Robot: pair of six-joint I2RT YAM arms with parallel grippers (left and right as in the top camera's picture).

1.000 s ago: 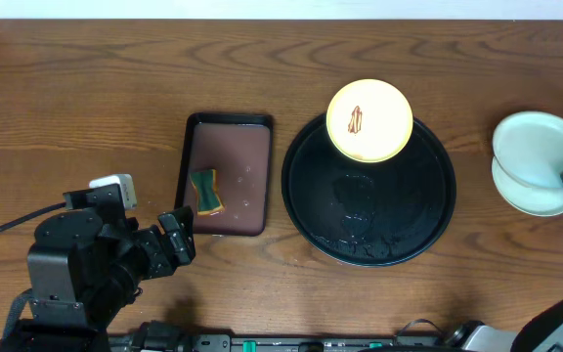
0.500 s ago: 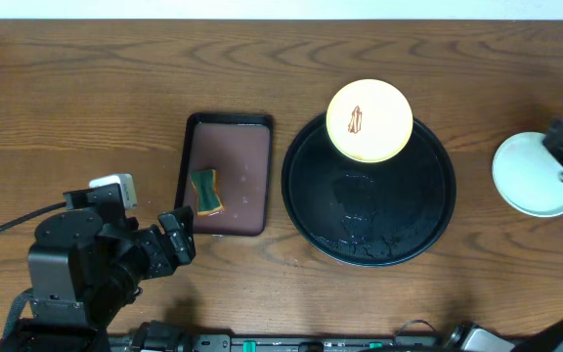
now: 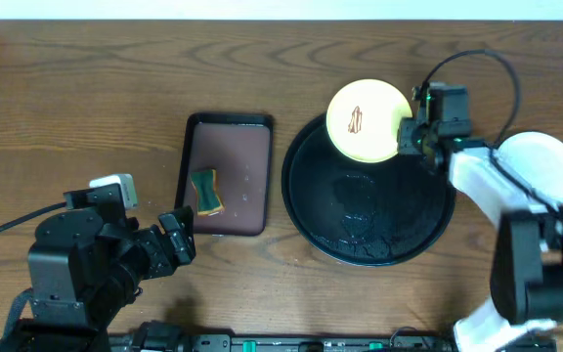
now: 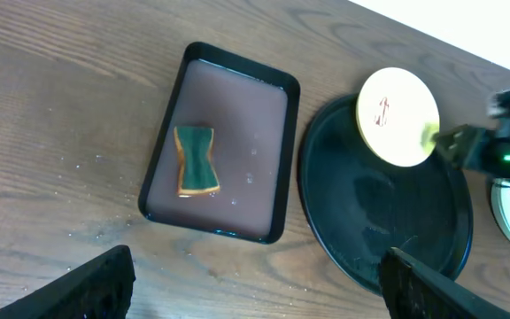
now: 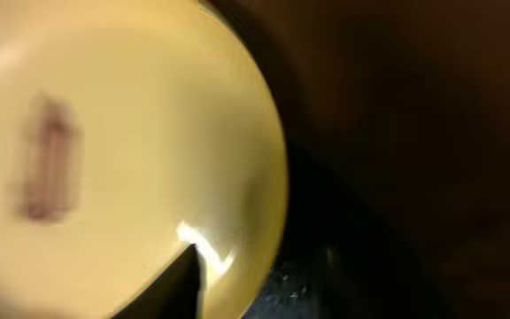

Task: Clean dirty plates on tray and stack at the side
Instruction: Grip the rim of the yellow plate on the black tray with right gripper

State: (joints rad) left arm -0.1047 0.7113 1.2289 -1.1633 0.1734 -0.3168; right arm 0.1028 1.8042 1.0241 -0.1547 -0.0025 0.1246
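Observation:
The yellow plate juts (image 3: 367, 99) beyond the black tray's far rim, so next my right gripper moves it inside the tray (image 3: 361, 191) and pinches its edge again before scrubbing.
A pale yellow plate (image 3: 368, 120) with a red-brown smear (image 5: 47, 168) lies on the far rim of the round black tray (image 3: 360, 230). My right gripper (image 3: 406, 137) is at the plate's right edge. In the right wrist view one dark finger (image 5: 180, 283) lies over the plate (image 5: 131, 133) near its rim, and the other finger is lost in the dark. Two pale white plates (image 3: 541, 171) sit stacked on the table right of the tray. My left gripper (image 4: 255, 297) hangs open and empty above the table at the front left.
A rectangular dark-brown tray (image 3: 238, 147), wet inside, holds a green and yellow sponge (image 3: 206, 191) left of the black tray. The left arm's body fills the front left corner. The right arm reaches across the tray's right side.
My right arm has swung left from the white plates at the table's right edge to the yellow plate's right rim. The left arm has not moved.

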